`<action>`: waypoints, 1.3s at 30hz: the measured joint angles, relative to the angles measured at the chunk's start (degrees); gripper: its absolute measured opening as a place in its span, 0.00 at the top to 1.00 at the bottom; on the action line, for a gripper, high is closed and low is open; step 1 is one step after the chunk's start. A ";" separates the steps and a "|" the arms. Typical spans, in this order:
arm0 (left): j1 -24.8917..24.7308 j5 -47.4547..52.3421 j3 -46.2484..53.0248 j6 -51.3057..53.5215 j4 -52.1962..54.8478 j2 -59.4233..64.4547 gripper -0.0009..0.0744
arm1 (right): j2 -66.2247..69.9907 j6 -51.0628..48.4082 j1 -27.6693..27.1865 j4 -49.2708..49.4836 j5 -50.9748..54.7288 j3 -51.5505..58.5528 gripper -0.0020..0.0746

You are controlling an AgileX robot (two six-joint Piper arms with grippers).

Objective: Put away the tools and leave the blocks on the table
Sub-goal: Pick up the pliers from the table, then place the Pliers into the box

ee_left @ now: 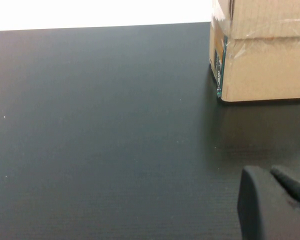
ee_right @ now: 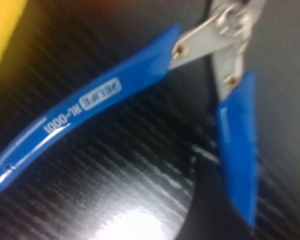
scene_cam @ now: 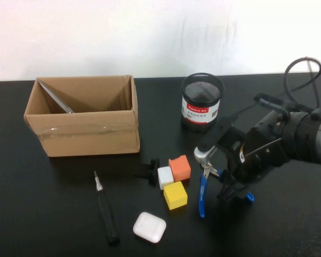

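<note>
The blue-handled pliers (scene_cam: 203, 196) will stay spread open when I lift them by a handle, because a wire spring at the pivot (ee_right: 233, 21) pushes their handles apart.
The blue-handled pliers (scene_cam: 203, 187) lie on the black table (scene_cam: 53, 214), right of the orange block (scene_cam: 180, 167), white block (scene_cam: 165, 176) and yellow block (scene_cam: 175, 195). My right gripper (scene_cam: 232, 190) is low over the pliers and open. In the right wrist view its jaws (ee_right: 257, 210) straddle one blue handle (ee_right: 235, 150) without closing on it. The black-handled screwdriver (scene_cam: 106, 211) lies front left. A steel scissor blade (scene_cam: 56, 98) shows inside the cardboard box (scene_cam: 85, 131); the red handles are hidden. My left gripper (ee_left: 270, 205) shows only in its wrist view, low over bare table near the box corner (ee_left: 260, 55).
A black mesh pen cup (scene_cam: 202, 101) stands behind the blocks. A white rounded case (scene_cam: 149, 227) lies at the front, and a small black knob (scene_cam: 148, 170) sits left of the white block. The right arm's cable (scene_cam: 302, 69) loops at the back right.
</note>
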 joint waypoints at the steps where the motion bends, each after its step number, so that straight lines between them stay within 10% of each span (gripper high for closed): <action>1: 0.00 0.00 0.00 0.00 0.00 0.00 0.99 | 0.74 0.00 0.00 0.01 0.24 0.00 0.56; 9: 0.00 0.00 0.00 0.00 0.00 0.00 0.99 | 2.68 0.00 0.00 1.07 2.92 0.00 0.98; 25: 0.00 0.00 0.00 0.00 0.00 0.00 0.99 | -6.30 0.66 0.00 0.03 3.29 -9.44 0.98; 39: 0.00 0.00 0.00 0.00 0.00 0.00 0.99 | -6.69 1.72 5.35 2.58 -22.69 -17.71 0.98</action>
